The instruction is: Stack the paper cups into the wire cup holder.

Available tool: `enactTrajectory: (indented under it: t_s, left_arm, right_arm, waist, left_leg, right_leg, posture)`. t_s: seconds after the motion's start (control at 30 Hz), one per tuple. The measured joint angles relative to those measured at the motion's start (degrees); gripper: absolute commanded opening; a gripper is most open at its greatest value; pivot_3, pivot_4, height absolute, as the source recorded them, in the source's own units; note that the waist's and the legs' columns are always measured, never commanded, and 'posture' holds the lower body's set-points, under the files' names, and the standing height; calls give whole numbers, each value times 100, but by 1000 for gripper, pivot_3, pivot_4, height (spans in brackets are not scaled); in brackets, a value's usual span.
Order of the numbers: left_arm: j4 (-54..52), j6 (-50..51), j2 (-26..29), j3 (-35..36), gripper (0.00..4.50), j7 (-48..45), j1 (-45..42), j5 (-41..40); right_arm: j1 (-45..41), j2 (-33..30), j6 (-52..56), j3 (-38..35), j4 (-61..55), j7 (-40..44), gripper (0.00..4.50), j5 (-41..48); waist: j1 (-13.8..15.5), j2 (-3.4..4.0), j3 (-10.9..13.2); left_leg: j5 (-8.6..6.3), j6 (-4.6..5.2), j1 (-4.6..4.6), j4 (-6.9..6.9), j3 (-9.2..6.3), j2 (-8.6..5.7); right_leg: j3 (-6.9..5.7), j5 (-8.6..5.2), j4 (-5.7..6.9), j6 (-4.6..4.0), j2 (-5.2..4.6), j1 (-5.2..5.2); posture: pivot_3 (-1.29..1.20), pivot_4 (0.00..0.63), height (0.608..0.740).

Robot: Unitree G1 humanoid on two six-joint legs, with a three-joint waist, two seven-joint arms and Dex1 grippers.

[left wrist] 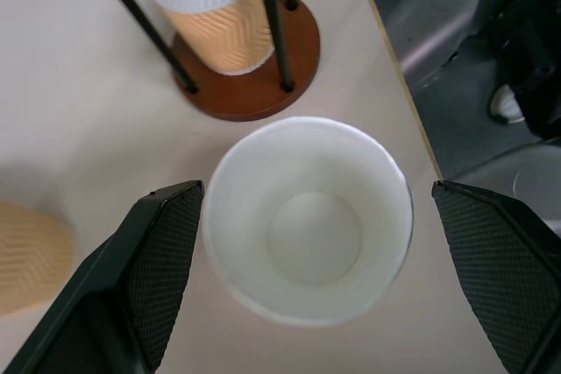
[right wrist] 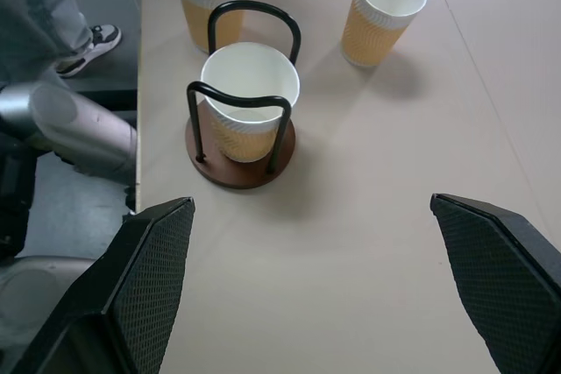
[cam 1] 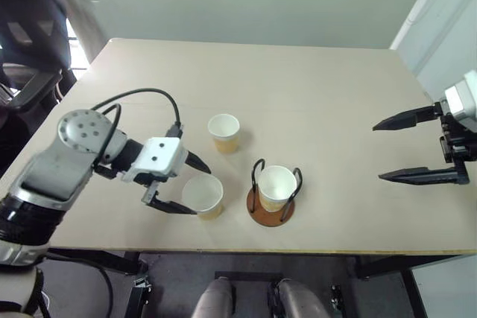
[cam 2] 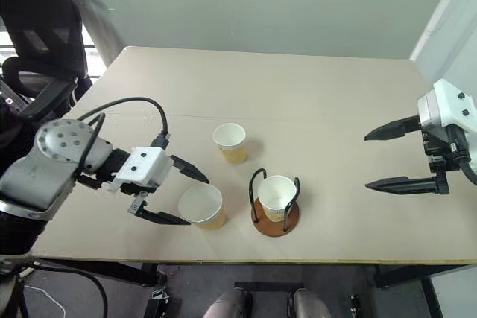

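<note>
The paper cup point(cam 1: 203, 195) is between my left gripper's open fingers, but its body has to fit inside the holder's cup. I should therefore pinch the paper cup's rim point(cam 1: 186, 203) with my left gripper.
One paper cup point(cam 1: 277, 184) stands upright inside the wire cup holder point(cam 1: 262, 215), near the table's front edge. To its left a second paper cup point(cam 1: 203, 195) stands on the table between the fingers of my left gripper point(cam 1: 200, 191), which is open. In the left wrist view one finger point(left wrist: 162, 260) is close to this cup's rim and the other stands clear of it. A third paper cup point(cam 1: 223, 132) stands alone a little farther back. My right gripper point(cam 1: 378, 153) hangs open and empty above the table's right side, well away from the holder point(right wrist: 241, 172).
The tan table point(cam 1: 313, 87) ends at its front edge point(cam 1: 335, 251) just in front of the holder. A black chair point(cam 1: 30, 27) stands past the table's back left corner. A white wall panel point(cam 1: 440, 27) rises at the right.
</note>
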Motion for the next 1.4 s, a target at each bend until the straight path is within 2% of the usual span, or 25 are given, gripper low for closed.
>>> enactTrajectory:
  t_s: [0.2,0.33,0.5,0.6,0.7,0.87,1.03,1.07,1.17,1.4]
  left_arm:
    - [-671,403,692,84,4500,-12,50,-666]
    - [-738,356,728,-298,4500,-16,330,-489]
    - [-352,10,371,-744,4500,-18,412,122]
    - [-15,-311,-132,-834,4500,0,329,459]
    - [80,-489,-343,-928,3865,-6,264,645]
    - [81,-539,-295,-949,2077,-12,120,616]
    - [29,-434,31,-985,229,-19,-133,212]
    - [-20,-375,111,-985,29,-21,-222,82]
    - [-214,-278,340,-1054,29,-24,-321,-249]
    - [-225,-321,448,-1399,29,-35,-200,-240]
  right_arm:
    - [-104,9,-60,149,10,-102,4448,-92]
    - [-167,50,-56,259,3,-152,4448,-92]
    - [-206,51,-35,263,-42,-191,4448,-86]
    - [-202,51,20,261,-131,-241,4448,-79]
    - [-200,50,60,260,-224,-280,4500,-74]
    - [-110,49,113,251,-289,-312,4500,-69]
    - [-91,51,116,251,-338,-343,4500,-77]
    - [-91,52,115,251,-339,-355,4500,-78]
    - [-98,77,106,255,-340,-382,4500,-79]
    - [-135,85,49,266,-309,-391,4500,-93]
  waist:
    - [-1,4,-2]
    - [1,6,-2]
    - [4,5,-2]
    - [15,7,-4]
    - [11,7,-4]
    - [11,7,-4]
    - [9,7,-4]
    - [8,7,-4]
    - [6,8,-4]
    - [22,12,-6]
  left_leg:
    - [-4,5,4,1,0,-1]
    - [-4,4,8,2,0,-1]
    - [-4,4,6,12,-3,0]
    - [-4,4,2,17,-3,-1]
    - [-7,6,0,21,-2,-1]
    - [-10,7,1,21,0,-1]
    - [-9,7,1,23,-1,-1]
    - [-9,7,0,24,0,-1]
    - [-10,8,3,25,0,-2]
    - [-9,10,4,33,-2,-2]
  right_leg:
    - [2,-2,-4,2,0,6]
    - [2,-2,3,1,0,5]
    - [1,-5,11,-4,0,5]
    - [0,-4,11,-4,0,5]
    - [0,-3,10,-2,0,5]
    - [0,-2,10,1,0,6]
    - [0,-2,11,3,0,6]
    - [0,-1,10,4,0,6]
    - [1,-1,8,5,0,10]
    - [0,-2,12,5,0,12]
  posture:
    - [0,150,740]
    - [0,150,740]
    - [0,150,740]
    - [0,150,740]
    - [0,150,740]
    - [0,150,740]
    - [0,150,740]
    - [0,150,740]
    - [0,150,740]
    - [0,150,740]
